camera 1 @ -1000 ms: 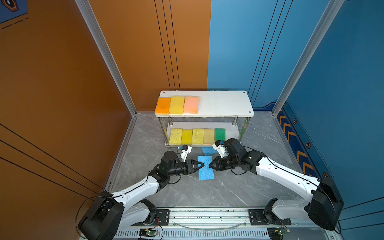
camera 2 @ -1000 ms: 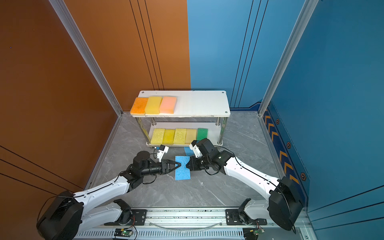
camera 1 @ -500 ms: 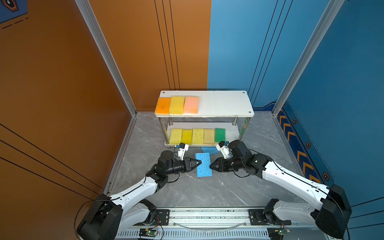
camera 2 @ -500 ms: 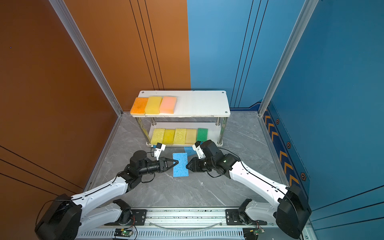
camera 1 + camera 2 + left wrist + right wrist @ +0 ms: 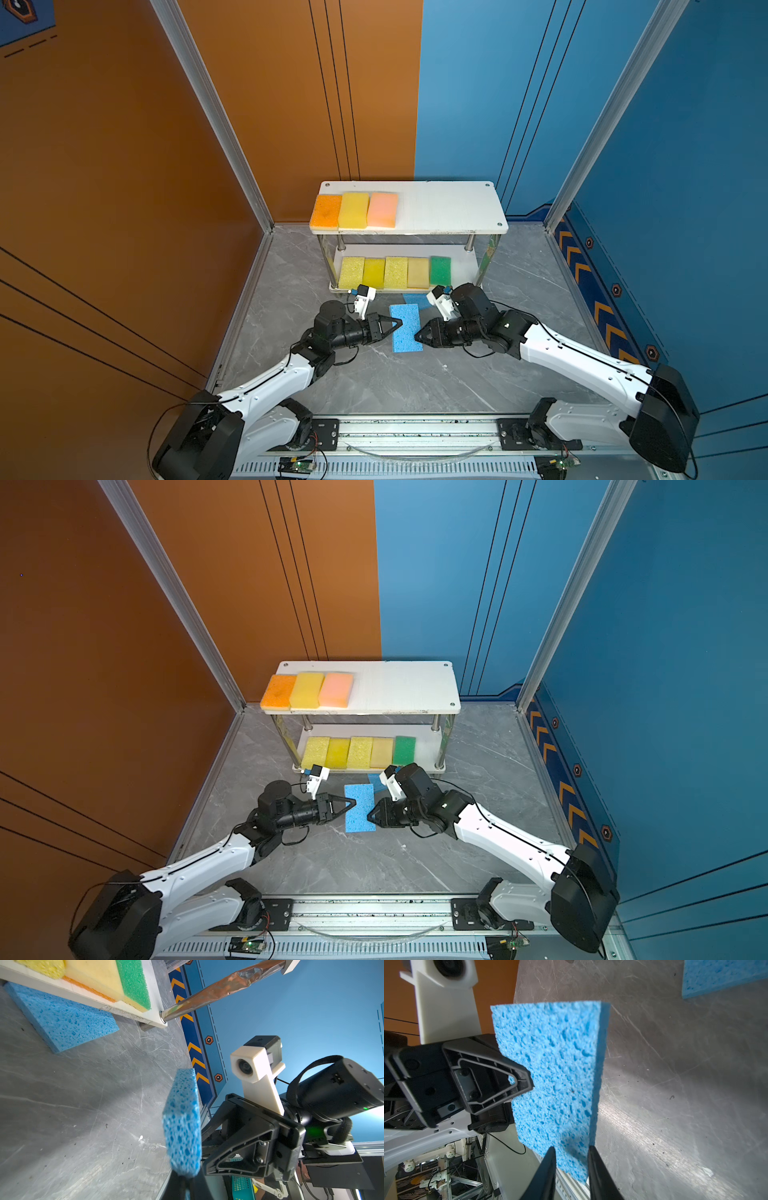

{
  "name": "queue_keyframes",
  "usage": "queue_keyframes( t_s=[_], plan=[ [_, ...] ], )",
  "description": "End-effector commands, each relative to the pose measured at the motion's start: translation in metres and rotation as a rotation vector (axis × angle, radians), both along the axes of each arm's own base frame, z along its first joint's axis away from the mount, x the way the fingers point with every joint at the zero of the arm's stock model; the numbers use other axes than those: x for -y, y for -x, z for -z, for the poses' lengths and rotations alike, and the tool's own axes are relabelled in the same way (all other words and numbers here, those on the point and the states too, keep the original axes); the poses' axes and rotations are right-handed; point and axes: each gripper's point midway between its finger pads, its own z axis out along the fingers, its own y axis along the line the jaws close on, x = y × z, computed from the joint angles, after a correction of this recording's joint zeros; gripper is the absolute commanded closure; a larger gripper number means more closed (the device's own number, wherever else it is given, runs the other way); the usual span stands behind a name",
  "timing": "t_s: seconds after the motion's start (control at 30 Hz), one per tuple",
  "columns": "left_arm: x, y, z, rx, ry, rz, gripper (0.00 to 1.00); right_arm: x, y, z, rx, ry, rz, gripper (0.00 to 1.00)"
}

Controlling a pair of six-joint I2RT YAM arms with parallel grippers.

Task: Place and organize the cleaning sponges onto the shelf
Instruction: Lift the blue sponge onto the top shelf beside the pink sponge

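Observation:
The robot's left gripper has the light blue sponge by the edge (image 5: 395, 332) that belongs next to the pink sponge, so its right gripper needs to grip the opposite edge (image 5: 417, 325) first.
A light blue sponge (image 5: 405, 328) (image 5: 359, 808) hangs just above the floor between my two grippers. My left gripper (image 5: 399, 322) (image 5: 185, 1178) is shut on its left edge (image 5: 182, 1126). My right gripper (image 5: 417, 332) (image 5: 572, 1151) stands open, its fingers on either side of the sponge's right edge (image 5: 554, 1074). A second blue sponge (image 5: 415, 299) (image 5: 62, 1016) lies on the floor, partly under the shelf's front. The white shelf (image 5: 449, 208) carries an orange (image 5: 325, 212), a yellow (image 5: 353, 210) and a pink sponge (image 5: 382, 210) on top. Its lower board holds yellow, beige and green sponges (image 5: 439, 270).
The right half of the shelf's top board (image 5: 407, 688) is bare. Orange and blue walls enclose the grey marbled floor (image 5: 374, 382). A metal rail (image 5: 415, 432) with both arm bases runs along the front edge.
My left gripper has shut on the blue sponge and my right gripper has opened. The sponge shifted slightly left and toward the shelf.

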Motion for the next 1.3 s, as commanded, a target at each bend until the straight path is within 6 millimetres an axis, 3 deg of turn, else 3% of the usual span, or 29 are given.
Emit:
queue_keyframes(
  t_s=[0.0, 0.33, 0.6, 0.63, 0.7, 0.77, 0.9, 0.97, 1.07, 1.27],
  plan=[
    [-0.003, -0.004, -0.010, 0.030, 0.020, -0.020, 1.00, -0.003, 0.004, 0.007, -0.021, 0.000, -0.009, 0.71],
    [-0.005, -0.007, -0.012, 0.033, 0.023, -0.034, 1.00, -0.006, 0.007, 0.010, -0.027, 0.001, -0.017, 0.72],
    [-0.006, -0.007, -0.012, 0.033, 0.024, -0.036, 1.00, -0.009, 0.008, 0.004, -0.014, -0.007, -0.021, 0.94],
    [-0.007, -0.008, -0.013, 0.034, 0.026, -0.038, 0.97, -0.008, 0.008, 0.002, -0.009, -0.010, -0.016, 0.96],
    [-0.008, -0.008, -0.015, 0.040, 0.029, -0.039, 0.74, -0.005, 0.007, -0.003, 0.006, -0.001, -0.003, 0.97],
    [-0.011, -0.008, -0.019, 0.047, 0.039, -0.039, 0.63, 0.002, 0.005, -0.010, 0.029, 0.022, 0.016, 0.97],
    [-0.028, -0.008, -0.038, 0.077, 0.085, -0.068, 0.28, 0.018, -0.001, -0.039, 0.106, 0.075, 0.055, 0.98],
    [-0.040, -0.007, -0.048, 0.094, 0.095, -0.097, 0.20, 0.025, -0.004, -0.061, 0.156, 0.088, 0.072, 0.98],
    [-0.061, -0.005, -0.061, 0.127, 0.065, -0.155, 0.10, 0.034, -0.012, -0.096, 0.222, 0.099, 0.104, 0.98],
    [-0.093, 0.003, -0.057, 0.131, -0.103, -0.261, 0.07, 0.043, -0.048, -0.173, 0.340, 0.122, 0.167, 0.98]
  ],
)
